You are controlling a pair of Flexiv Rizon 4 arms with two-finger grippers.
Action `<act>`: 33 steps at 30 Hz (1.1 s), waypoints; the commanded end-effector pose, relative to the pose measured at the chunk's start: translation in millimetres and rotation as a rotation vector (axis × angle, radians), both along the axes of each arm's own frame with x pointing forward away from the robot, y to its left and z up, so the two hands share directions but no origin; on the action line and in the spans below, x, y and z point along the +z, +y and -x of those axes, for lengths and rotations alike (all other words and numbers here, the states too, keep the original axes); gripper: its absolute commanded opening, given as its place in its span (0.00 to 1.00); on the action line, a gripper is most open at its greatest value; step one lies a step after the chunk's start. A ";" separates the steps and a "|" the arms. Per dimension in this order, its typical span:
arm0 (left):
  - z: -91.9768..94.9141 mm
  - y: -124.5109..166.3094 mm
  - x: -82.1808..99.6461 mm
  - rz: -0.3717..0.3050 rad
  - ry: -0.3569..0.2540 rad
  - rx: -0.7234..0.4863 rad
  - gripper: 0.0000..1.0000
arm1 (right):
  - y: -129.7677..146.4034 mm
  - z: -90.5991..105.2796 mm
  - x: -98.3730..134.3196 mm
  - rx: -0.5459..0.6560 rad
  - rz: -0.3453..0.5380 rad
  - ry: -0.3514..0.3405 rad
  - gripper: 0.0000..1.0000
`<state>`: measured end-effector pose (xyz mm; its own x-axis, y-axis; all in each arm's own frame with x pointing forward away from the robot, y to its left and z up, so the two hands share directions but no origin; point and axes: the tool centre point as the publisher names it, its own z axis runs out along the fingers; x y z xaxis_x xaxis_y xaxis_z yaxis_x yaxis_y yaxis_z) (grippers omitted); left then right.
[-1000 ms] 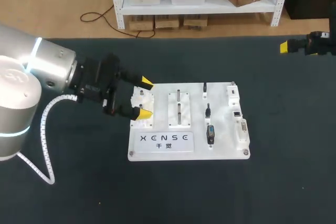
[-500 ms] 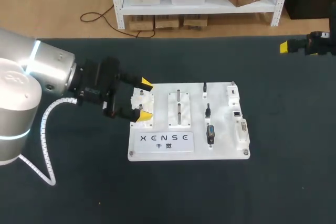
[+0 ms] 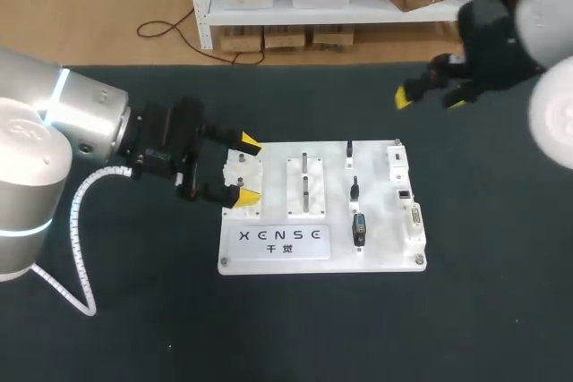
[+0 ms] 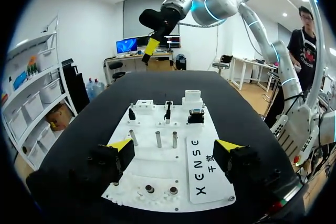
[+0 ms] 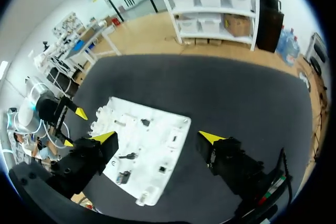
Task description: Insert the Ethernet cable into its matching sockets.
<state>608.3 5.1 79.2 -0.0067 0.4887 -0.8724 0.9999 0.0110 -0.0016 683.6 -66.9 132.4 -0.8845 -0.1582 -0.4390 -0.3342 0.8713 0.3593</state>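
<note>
The Ethernet cable (image 3: 354, 191) will come out of its white holder in one piece when I lift, because the middle black plug ends in a short tail (image 3: 355, 179).
A white practice board (image 3: 385, 252) lies mid-table, with three small black plugs standing in a row; the biggest one (image 3: 358, 228) sits nearest the front. Which of them belongs to the Ethernet cable I cannot tell. Small sockets (image 3: 405, 194) line the board's right edge. My left gripper (image 3: 243, 168) is open, straddling the board's left edge, with nothing between its fingers. In the left wrist view the board (image 4: 157, 166) stretches ahead of the open gripper (image 4: 174, 150), the biggest plug (image 4: 195, 116) at its far end. My right gripper (image 3: 430, 96) hangs open, high behind the board's far right corner; the right wrist view shows the gripper (image 5: 157, 139) above the board (image 5: 157, 124).
Dark cloth covers the table (image 3: 295, 328) around the board. Three metal pegs (image 3: 305, 187) stand upright in a white block near the board's middle. A label plate (image 3: 279, 239) lies along the board's front edge.
My right arm has swung in from the right edge toward the board's far right corner, its gripper staying open. The left gripper has stayed where it was, straddling the board's left edge.
</note>
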 end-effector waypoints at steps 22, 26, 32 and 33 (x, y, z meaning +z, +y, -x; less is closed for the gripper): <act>1.0 0.6 -1.0 0.004 -0.003 0.002 1.00 | 81.7 47.8 -83.0 -0.104 0.349 0.240 1.00; 1.0 0.6 -1.0 0.004 -0.003 0.002 1.00 | 85.2 51.9 -91.2 -0.111 0.363 0.257 1.00; 1.0 0.6 -1.0 0.004 -0.003 0.002 1.00 | 87.9 59.0 -102.3 -0.116 0.379 0.299 1.00; 1.0 0.6 -1.0 0.004 -0.003 0.002 1.00 | 87.9 59.7 -103.1 -0.117 0.379 0.301 1.00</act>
<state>608.2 5.3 79.3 -0.0066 0.4886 -0.8725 0.9999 0.0113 -0.0013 621.9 17.6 31.4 -0.9839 -0.1506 -0.0958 -0.1587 0.9838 0.0835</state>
